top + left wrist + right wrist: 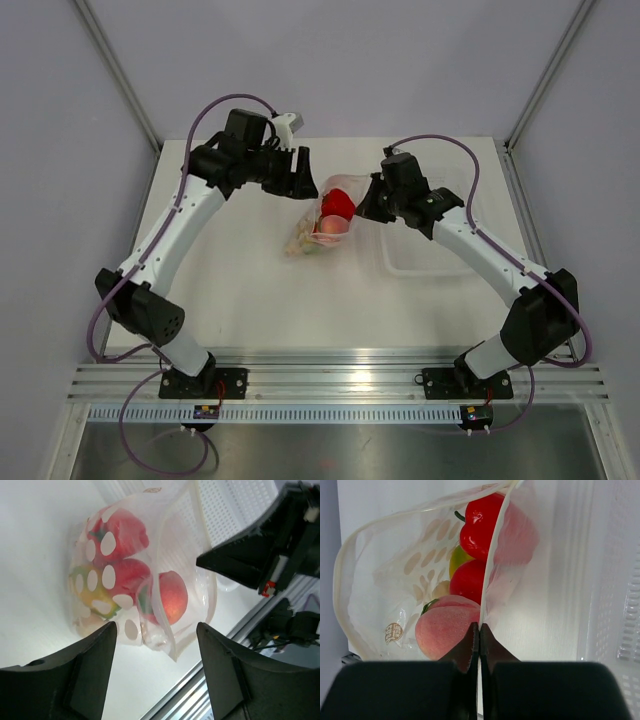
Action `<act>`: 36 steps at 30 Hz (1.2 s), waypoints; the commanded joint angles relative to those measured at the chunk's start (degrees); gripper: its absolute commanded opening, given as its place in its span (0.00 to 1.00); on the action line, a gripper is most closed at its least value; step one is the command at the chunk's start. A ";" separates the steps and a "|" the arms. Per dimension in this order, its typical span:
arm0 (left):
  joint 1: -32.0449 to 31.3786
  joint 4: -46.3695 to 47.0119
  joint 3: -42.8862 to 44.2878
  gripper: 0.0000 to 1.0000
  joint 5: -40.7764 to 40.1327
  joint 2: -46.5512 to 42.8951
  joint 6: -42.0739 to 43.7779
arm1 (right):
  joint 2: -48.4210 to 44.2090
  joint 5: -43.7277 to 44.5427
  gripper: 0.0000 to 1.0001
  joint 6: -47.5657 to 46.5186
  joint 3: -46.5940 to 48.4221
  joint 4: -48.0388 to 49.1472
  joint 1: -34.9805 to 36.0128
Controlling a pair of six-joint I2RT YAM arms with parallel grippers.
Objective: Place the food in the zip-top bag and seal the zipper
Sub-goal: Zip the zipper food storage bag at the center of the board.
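Observation:
The bag's edge is in my right gripper, away from the zipper's slider, so my left gripper should take that edge, freeing my right gripper for the slider.
The zip-top bag, clear with white dots, lies mid-table with its mouth open. The food is inside it: a red fruit, a second red fruit, a peach and a yellow-green one. The bag also shows in the left wrist view, with the peach near the mouth. The zipper runs along the mouth edge. My right gripper is shut on one mouth edge of the bag. My left gripper is open just above the bag's other side, touching nothing.
A white rectangular tray lies right of the bag, under the right arm, and shows in both wrist views. The aluminium rail runs along the table's near edge.

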 commanded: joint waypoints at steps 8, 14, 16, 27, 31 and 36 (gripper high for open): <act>-17.95 2.48 -2.52 0.67 -15.98 -7.29 10.59 | -0.63 -3.68 0.00 6.56 4.39 2.89 0.11; -20.07 5.21 -6.29 0.70 -18.26 -5.45 14.55 | -1.77 -5.44 0.00 9.99 4.91 1.49 0.11; -20.33 6.53 -7.00 0.69 -19.84 -4.74 14.91 | -1.77 -6.41 0.00 10.61 4.65 1.58 0.11; -21.47 10.92 -9.20 0.61 -20.64 -2.02 15.09 | -1.60 -10.02 0.00 12.37 4.48 2.63 0.02; -21.47 11.10 -9.72 0.26 -19.41 -1.05 14.82 | -2.39 -12.12 0.00 13.42 3.25 4.21 -0.07; -20.69 11.71 -10.95 0.00 -16.78 -2.53 14.12 | -3.70 -13.45 0.26 11.15 3.95 3.34 -0.77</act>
